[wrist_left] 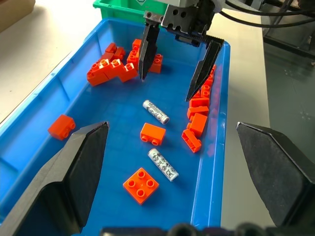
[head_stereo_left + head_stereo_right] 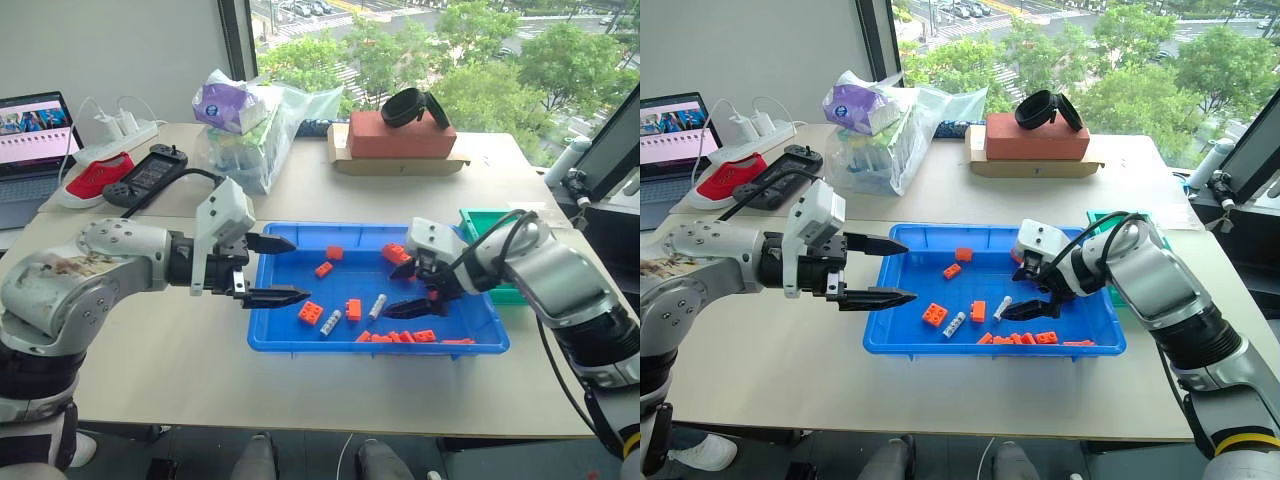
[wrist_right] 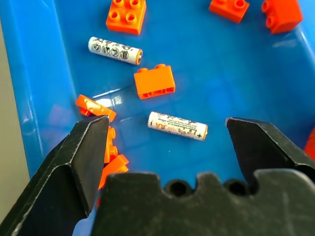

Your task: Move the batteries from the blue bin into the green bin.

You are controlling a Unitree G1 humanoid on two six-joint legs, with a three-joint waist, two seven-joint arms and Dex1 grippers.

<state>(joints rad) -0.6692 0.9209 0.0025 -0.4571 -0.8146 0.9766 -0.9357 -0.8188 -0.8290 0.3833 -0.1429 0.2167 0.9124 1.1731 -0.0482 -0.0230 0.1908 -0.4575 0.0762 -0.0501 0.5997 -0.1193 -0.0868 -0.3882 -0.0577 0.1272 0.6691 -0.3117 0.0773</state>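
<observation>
My right gripper keeps going down until its fingers meet the battery's ends, as the battery below it lies free of bricks, with both ends within the open fingers' reach.
The blue bin lies on the table in front of me. On its floor, among several orange toy bricks, lie two batteries. My right gripper is open and angled down inside the bin. In the right wrist view one battery lies between its fingers, below them and untouched. My left gripper is open and holds nothing, hovering level over the bin's left rim and pointing right. The green bin stands just past the blue bin's far right corner, partly hidden by my right arm.
Orange bricks are scattered in the blue bin, with a row along its near wall. At the back of the table are a red block on cardboard, a plastic bag, a game controller and a laptop.
</observation>
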